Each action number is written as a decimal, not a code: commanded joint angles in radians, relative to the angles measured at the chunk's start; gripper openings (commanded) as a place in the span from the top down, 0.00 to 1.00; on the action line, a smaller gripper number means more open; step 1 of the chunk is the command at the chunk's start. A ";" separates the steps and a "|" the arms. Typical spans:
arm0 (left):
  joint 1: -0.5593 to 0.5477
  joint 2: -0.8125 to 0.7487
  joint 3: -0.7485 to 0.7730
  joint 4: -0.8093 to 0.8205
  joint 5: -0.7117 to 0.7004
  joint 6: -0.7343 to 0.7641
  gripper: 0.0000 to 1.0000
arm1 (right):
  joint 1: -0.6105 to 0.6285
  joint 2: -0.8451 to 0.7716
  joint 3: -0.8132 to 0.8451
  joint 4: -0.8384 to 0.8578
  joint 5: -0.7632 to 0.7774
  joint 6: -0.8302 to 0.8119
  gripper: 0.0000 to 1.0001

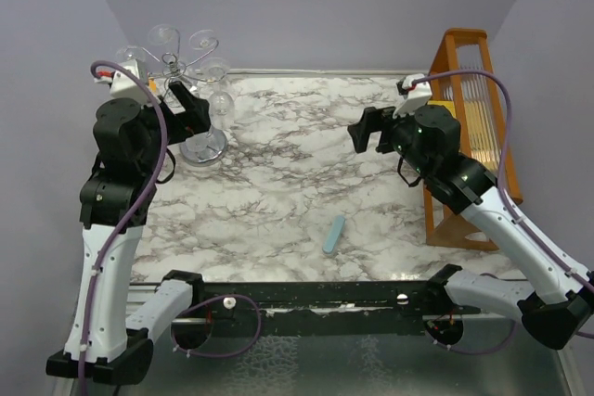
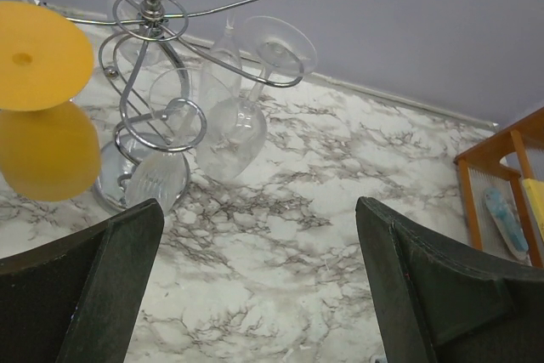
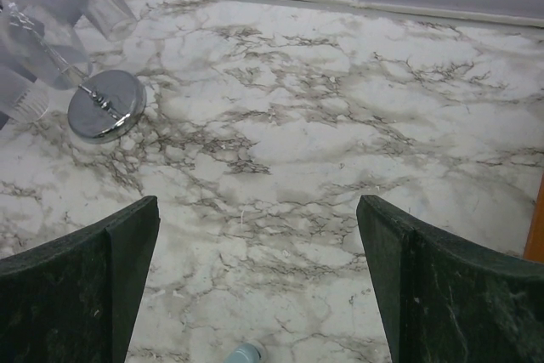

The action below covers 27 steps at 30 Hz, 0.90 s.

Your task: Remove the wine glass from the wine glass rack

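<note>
My left gripper should go on toward the yellow glass with open fingers before it closes on its foot (image 2: 68, 98), because the yellow glass's foot (image 2: 41, 55) hangs clear in front of the rack's wires.
The silvery wire wine glass rack (image 1: 183, 66) stands at the table's far left corner on a round shiny base (image 1: 204, 146). Several clear wine glasses (image 1: 221, 99) hang upside down from its curled arms. In the left wrist view the rack (image 2: 153, 14) is at upper left, with clear glasses (image 2: 234, 129) hanging from it and a yellow glass (image 2: 42, 57) nearest, at the far left. My left gripper (image 1: 197, 110) is open and empty, close beside the rack, its fingers (image 2: 85, 286) short of the glasses. My right gripper (image 1: 364, 132) is open and empty above mid-table; its view shows the rack's base (image 3: 106, 105).
A tall orange wooden slatted rack (image 1: 473, 127) stands at the right edge; it also shows in the left wrist view (image 2: 501, 167). A light blue stick-like object (image 1: 334, 234) lies on the marble table near the front. Purple walls close the back and sides.
</note>
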 commanded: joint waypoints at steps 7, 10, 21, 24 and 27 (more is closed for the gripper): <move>0.011 0.164 0.158 -0.092 -0.004 -0.038 0.01 | -0.010 0.014 0.047 0.009 0.088 0.079 0.01; 0.017 0.209 0.200 -0.119 -0.023 -0.033 0.01 | -0.010 0.008 0.045 0.009 0.114 0.110 0.01; 0.243 0.302 0.296 -0.161 0.133 0.026 0.02 | -0.010 -0.004 -0.023 0.101 0.076 0.118 0.01; 0.278 0.307 0.298 -0.158 0.145 0.018 0.02 | -0.011 0.029 -0.008 0.087 0.069 0.118 0.01; 0.351 0.314 0.284 -0.161 0.173 -0.011 0.02 | -0.011 0.047 0.022 0.052 0.037 0.125 0.01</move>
